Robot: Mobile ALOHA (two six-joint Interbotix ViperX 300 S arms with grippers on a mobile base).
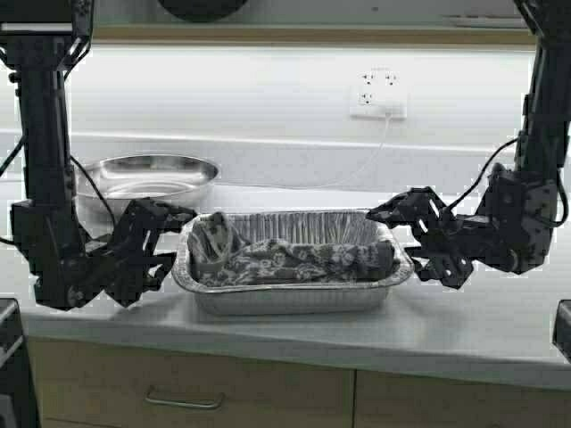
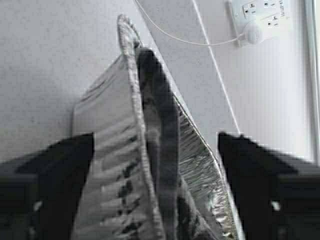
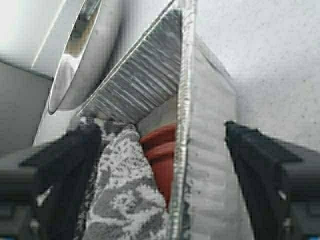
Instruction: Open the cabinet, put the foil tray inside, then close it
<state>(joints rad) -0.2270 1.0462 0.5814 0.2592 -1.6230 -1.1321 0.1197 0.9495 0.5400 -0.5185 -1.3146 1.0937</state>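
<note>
My grippers will lift the foil tray point(image 1: 290, 301) by both ends. The tray will keep its shape then, because it has ribbed sides under a rolled rim point(image 1: 294, 288).
The silver foil tray point(image 1: 294, 299) stands on the pale counter, with a grey patterned cloth point(image 1: 294, 260) in it. My left gripper point(image 1: 174, 239) is open at the tray's left end; in the left wrist view point(image 2: 156, 135) the ribbed end wall point(image 2: 107, 150) and rim run between its fingers. My right gripper point(image 1: 397, 242) is open at the tray's right end; in the right wrist view point(image 3: 162, 126) the rim and end wall point(image 3: 210, 150) lie between its fingers, with the cloth point(image 3: 120, 190) and a red thing point(image 3: 162, 155) inside. The cabinet's fronts are in view.
A round steel bowl point(image 1: 147, 174) sits on the counter behind the tray's left end. A wall socket point(image 1: 379, 94) with a white cable hangs on the back wall. Base cabinet drawers with a bar handle point(image 1: 183, 399) lie under the counter's front edge.
</note>
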